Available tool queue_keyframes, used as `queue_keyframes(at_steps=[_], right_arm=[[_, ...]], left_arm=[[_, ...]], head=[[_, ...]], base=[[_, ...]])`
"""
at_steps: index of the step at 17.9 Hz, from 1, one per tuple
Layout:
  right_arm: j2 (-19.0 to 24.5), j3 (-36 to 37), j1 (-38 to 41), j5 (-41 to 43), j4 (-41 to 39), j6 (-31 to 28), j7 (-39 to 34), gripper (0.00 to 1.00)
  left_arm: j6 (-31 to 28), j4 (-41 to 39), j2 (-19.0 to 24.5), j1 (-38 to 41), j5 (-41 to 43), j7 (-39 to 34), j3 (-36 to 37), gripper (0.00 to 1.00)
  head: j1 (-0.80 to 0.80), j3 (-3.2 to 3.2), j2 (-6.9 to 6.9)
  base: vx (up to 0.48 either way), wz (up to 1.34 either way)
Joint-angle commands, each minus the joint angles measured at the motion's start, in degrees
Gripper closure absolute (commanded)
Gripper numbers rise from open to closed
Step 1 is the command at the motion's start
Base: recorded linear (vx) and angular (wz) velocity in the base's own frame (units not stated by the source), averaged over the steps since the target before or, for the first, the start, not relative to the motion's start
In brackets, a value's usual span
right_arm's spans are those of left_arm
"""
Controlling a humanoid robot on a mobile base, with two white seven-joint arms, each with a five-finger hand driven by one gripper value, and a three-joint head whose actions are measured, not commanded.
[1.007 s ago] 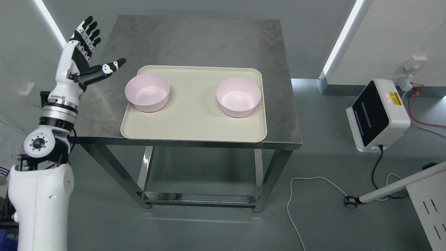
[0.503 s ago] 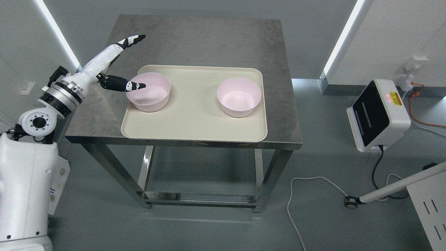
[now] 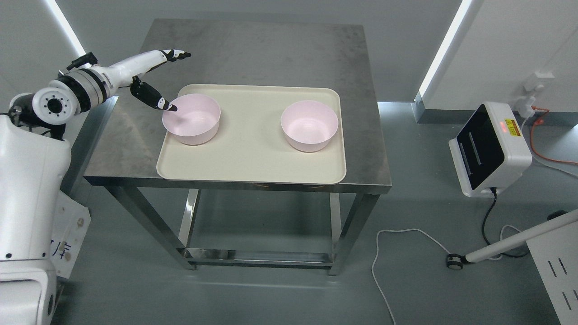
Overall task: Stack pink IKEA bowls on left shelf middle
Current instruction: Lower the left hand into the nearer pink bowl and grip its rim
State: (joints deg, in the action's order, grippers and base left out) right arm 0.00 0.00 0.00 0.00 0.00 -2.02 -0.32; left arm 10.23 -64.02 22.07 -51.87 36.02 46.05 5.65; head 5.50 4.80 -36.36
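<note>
The bowl (image 3: 192,119) by the robot's left gripper will nest inside the other pink bowl, its rim slightly higher, when the robot lowers it, because both bowls have tapered sides (image 3: 309,146).
Two pink bowls stand upright on a cream tray (image 3: 250,158) on a steel table (image 3: 262,49). The left bowl (image 3: 192,119) is near the tray's back left corner; the right bowl (image 3: 309,125) is toward its right side. My left hand (image 3: 169,81) is open above the table, just left of the left bowl. Its fingers (image 3: 178,54) point right, and its thumb tip (image 3: 165,106) hangs down at the left bowl's left rim. It holds nothing. The right arm is out of view.
A white and black device (image 3: 490,149) stands on the floor at the right, with cables (image 3: 406,239) running across the floor. A white pole on a caster (image 3: 505,246) lies at the lower right. My white left arm (image 3: 27,203) fills the lower left.
My left arm swung from upright at the table's left edge down and right over the table. The hand now reaches the left bowl's rim, with the thumb drawn back to it. The bowls have not moved.
</note>
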Motion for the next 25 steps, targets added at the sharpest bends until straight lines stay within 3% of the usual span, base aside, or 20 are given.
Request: queue_keyframes(at_steps=[1, 5, 13, 25], right_arm=[[-1.0, 0.6, 1.7, 0.0, -1.9, 0.0, 0.0, 0.0], [-1.0, 0.6, 1.7, 0.0, -1.9, 0.1, 0.0, 0.0], [-1.0, 0.6, 1.7, 0.0, -1.9, 0.0, 0.0, 0.0], [-1.0, 0.6, 1.7, 0.0, -1.9, 0.0, 0.0, 0.0]], left_arm=[[-0.3, 5.3, 0.1, -3.0, 2.0, 1.2, 9.9, 0.0], [-0.8, 5.9, -1.1, -3.3, 2.4, 1.1, 15.2, 0.03], [-0.8, 9.5, -1.0, -6.3, 3.0, 1.2, 17.0, 0.09], [0.0, 10.1, -2.3, -8.2, 2.9, 1.2, 17.0, 0.55]], head=[[0.0, 0.0, 0.0], [0.0, 0.0, 0.0], [0.0, 0.0, -0.01], [0.0, 0.0, -0.01]], base=[[0.0, 0.0], [0.0, 0.0], [0.0, 0.0], [0.0, 0.0]])
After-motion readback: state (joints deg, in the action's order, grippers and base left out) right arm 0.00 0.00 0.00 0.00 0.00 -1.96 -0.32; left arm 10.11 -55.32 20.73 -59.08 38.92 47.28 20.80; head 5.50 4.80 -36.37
